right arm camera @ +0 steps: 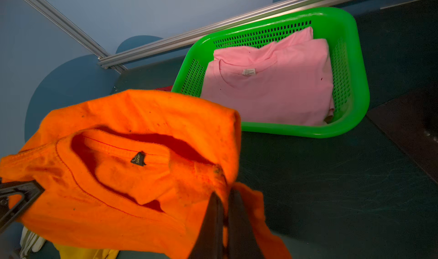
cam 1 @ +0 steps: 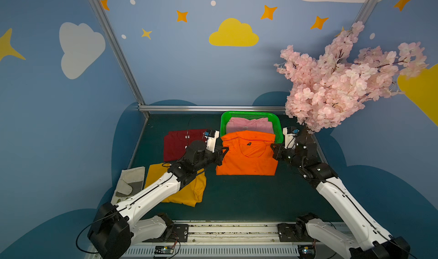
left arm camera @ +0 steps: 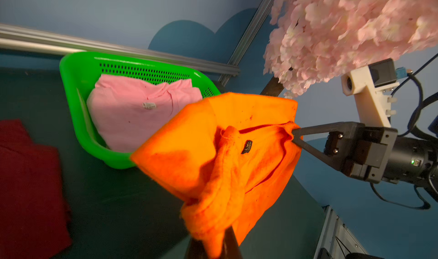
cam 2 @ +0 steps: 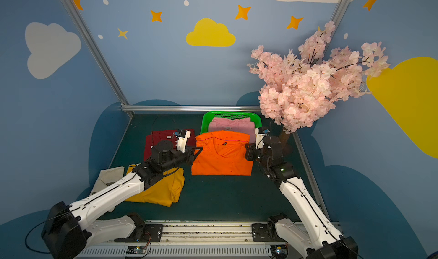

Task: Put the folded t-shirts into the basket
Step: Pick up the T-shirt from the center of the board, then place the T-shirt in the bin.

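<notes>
I should keep carrying the orange t-shirt, which hangs spread and in line with the green basket, forward with my left gripper until it lies on the pink t-shirt.
Both grippers hold the orange t-shirt up by its collar end, just in front of the green basket. My left gripper is shut on the shirt's left edge, its jaws pinching bunched orange cloth. My right gripper is shut on the right edge, with cloth between its jaws. A pink t-shirt lies folded inside the basket. The dark red t-shirt lies flat to the left. The mustard yellow t-shirt lies partly under my left arm.
A whitish work glove lies at the front left beside the yellow shirt. A pink blossom tree overhangs the back right corner, close to the basket and my right wrist. Aluminium rails edge the dark green table.
</notes>
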